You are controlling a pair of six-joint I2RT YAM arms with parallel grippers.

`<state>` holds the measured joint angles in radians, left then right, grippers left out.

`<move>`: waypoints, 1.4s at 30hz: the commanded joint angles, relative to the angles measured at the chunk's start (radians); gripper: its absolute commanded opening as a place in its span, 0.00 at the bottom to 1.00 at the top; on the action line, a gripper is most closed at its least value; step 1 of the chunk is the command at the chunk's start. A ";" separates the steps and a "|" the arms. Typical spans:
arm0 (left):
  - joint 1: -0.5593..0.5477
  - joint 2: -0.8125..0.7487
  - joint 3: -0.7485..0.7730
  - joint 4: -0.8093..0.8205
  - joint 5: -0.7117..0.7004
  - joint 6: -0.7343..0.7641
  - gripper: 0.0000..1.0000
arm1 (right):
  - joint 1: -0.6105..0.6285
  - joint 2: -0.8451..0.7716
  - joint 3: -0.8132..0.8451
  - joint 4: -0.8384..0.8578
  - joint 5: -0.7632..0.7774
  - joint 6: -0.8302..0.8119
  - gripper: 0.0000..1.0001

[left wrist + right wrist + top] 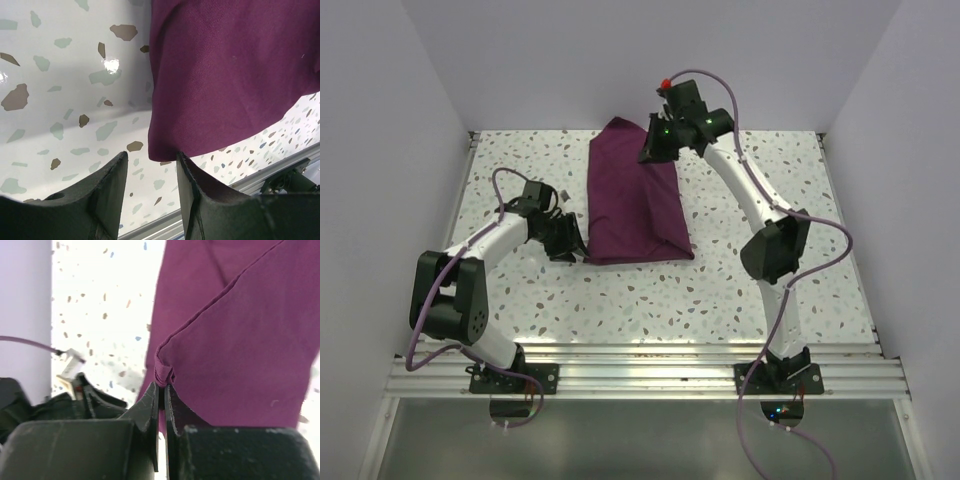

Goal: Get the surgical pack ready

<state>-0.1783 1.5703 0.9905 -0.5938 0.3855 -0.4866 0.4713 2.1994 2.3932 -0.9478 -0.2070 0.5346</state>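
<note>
The cloth's far corner (618, 124) runs up the back panel, so my right gripper should lay down its corner of the cloth and both grippers should pull the cloth's far part (610, 162) nearer.
The surgical pack is a deep-maroon cloth (635, 200) lying folded on the speckled table, its far part lifted. No steel tray, instruments or pads show. My right gripper (655, 148) is shut on a bunched corner of the cloth (164, 374) and holds it above the table at the far end. My left gripper (570, 245) is open and empty, low at the cloth's near left corner (165, 150); in the left wrist view the corner lies just past the fingertips (187, 165), apart from them.
The speckled table (720, 290) is walled by white panels on the left, right and back. An aluminium rail (640, 365) runs along the near edge, with both arm bases on it. The right arm's purple cable (820, 270) loops over the right side.
</note>
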 commanded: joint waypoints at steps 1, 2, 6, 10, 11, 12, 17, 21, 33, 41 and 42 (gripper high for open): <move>-0.004 -0.035 -0.003 0.032 -0.007 -0.007 0.47 | 0.039 0.016 0.069 0.109 -0.064 0.088 0.00; -0.004 -0.029 -0.003 0.035 -0.005 -0.009 0.47 | 0.047 0.022 0.076 0.113 -0.072 0.094 0.00; -0.004 -0.026 -0.012 0.048 -0.005 -0.017 0.47 | 0.092 0.045 0.087 0.147 -0.083 0.123 0.00; -0.007 -0.023 -0.023 0.058 0.004 -0.023 0.47 | 0.130 0.075 0.089 0.188 -0.077 0.130 0.00; -0.007 -0.021 -0.026 0.060 0.006 -0.026 0.47 | 0.135 0.083 0.086 0.193 -0.074 0.130 0.00; -0.007 -0.023 -0.027 0.060 0.006 -0.029 0.47 | 0.141 0.091 0.081 0.204 -0.072 0.131 0.00; -0.012 -0.036 -0.029 0.049 -0.003 -0.032 0.47 | 0.158 0.146 0.047 0.242 -0.066 0.134 0.00; -0.012 -0.052 -0.030 0.038 -0.011 -0.033 0.47 | 0.168 0.192 0.044 0.285 -0.058 0.134 0.00; -0.012 -0.121 -0.038 -0.024 -0.054 -0.038 0.55 | 0.182 0.286 0.138 0.189 -0.078 0.062 0.64; -0.012 -0.084 -0.029 -0.005 -0.043 -0.032 0.60 | 0.144 0.157 0.046 0.152 -0.095 -0.038 0.76; -0.012 -0.076 -0.023 -0.003 -0.043 -0.032 0.59 | 0.139 0.149 0.028 0.150 -0.104 -0.054 0.76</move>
<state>-0.1856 1.4792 0.9516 -0.6048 0.3443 -0.5144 0.6323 2.4733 2.4416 -0.7788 -0.2806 0.5556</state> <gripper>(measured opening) 0.597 0.765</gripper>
